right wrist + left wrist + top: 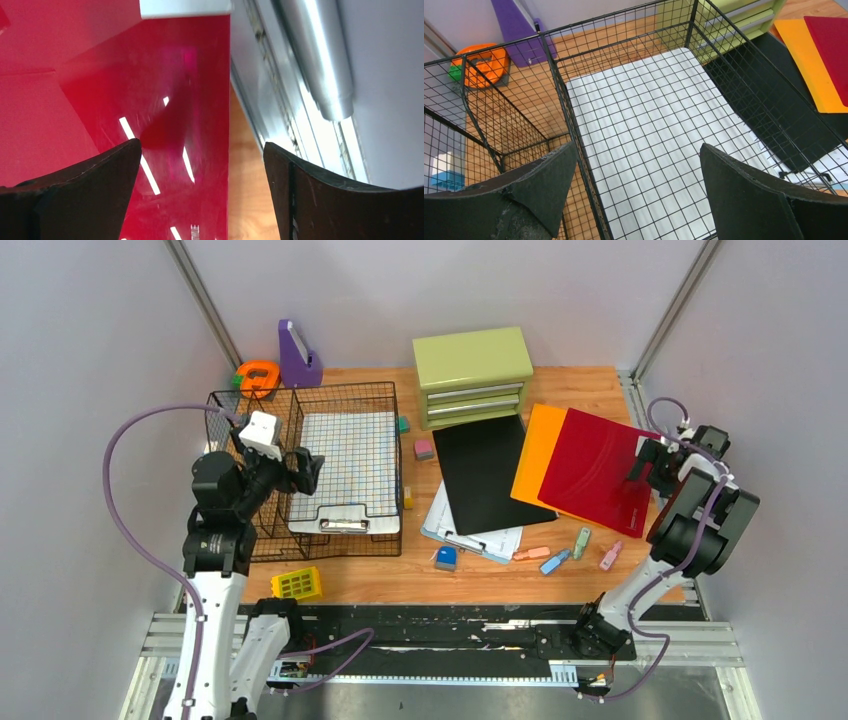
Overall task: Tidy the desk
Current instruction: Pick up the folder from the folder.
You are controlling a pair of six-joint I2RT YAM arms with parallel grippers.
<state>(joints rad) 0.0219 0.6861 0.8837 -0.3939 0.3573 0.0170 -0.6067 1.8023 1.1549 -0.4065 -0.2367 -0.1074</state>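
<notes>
The red folder's edge (pixel 228 135) lies between my right gripper's open fingers, so I keep going toward the white label (pixel 186 7) until the fingers close on that edge.
The desk (pixel 570 390) is a light wood-grain top. My left gripper (pixel 310 470) is open and empty, hovering over a black wire basket (pixel 300 400), astride the wire divider between its two bays (pixel 638 150). The right bay holds a white gridded sheet on a clipboard (pixel 649 115). My right gripper (pixel 648 462) is open and empty, low over the right edge of a red folder (pixel 595 475). In the right wrist view the gripper (pixel 202 145) spans the red folder's edge (pixel 165 100) and a strip of bare desk (pixel 245 190).
An orange folder (pixel 535 450) and a black folder (pixel 485 470) lie left of the red one. A green drawer cabinet (pixel 472 365) stands at the back. A clipboard with papers (pixel 470 530), several highlighters (pixel 555 561), a blue item (pixel 446 557), a yellow item (pixel 297 584), a purple file holder (pixel 297 355) and an orange tape dispenser (pixel 258 377) are around.
</notes>
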